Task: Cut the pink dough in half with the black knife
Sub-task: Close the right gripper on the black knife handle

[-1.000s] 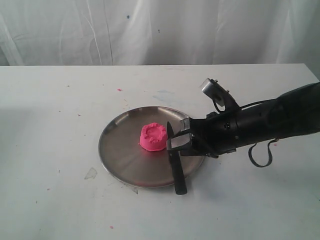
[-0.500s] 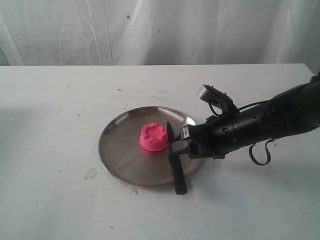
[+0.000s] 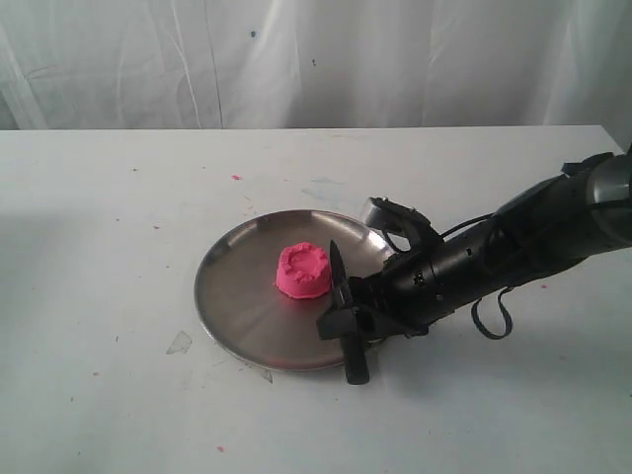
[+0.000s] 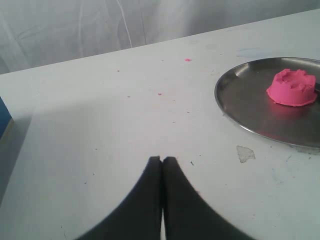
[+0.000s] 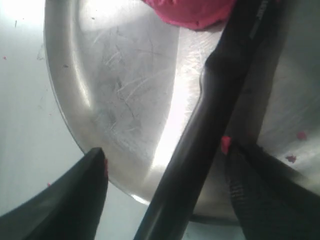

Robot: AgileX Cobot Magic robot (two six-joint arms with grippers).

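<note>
The black knife (image 3: pixel 354 357) is tilted between my fingers, with its blade (image 3: pixel 337 263) next to the pink dough. The knife will swing and push the dough to the side when I close my right gripper.
The pink dough (image 3: pixel 302 270) (image 4: pixel 292 88) is a single round mound with a dented top, sitting near the middle of a round steel plate (image 3: pixel 237 296) (image 4: pixel 250 115). The black knife (image 3: pixel 346 326) (image 5: pixel 210 115) lies across the plate's right side, its tip beside the dough (image 5: pixel 192 12) and its handle over the front rim. My right gripper (image 3: pixel 346 318) (image 5: pixel 165 150) is open and low over the knife, one finger on each side of the handle, one of them close against it. My left gripper (image 4: pixel 162 160) is shut and empty, over bare table away from the plate.
A small pale flake (image 3: pixel 179 342) (image 4: pixel 245 153) lies on the white table to the left of the plate. Tiny pink crumbs (image 3: pixel 235 178) dot the table behind it. A blue object (image 4: pixel 4 117) shows at the edge of the left wrist view. A white curtain hangs behind.
My right gripper has dropped from above the knife to down around its handle. The knife and the dough have not moved.
</note>
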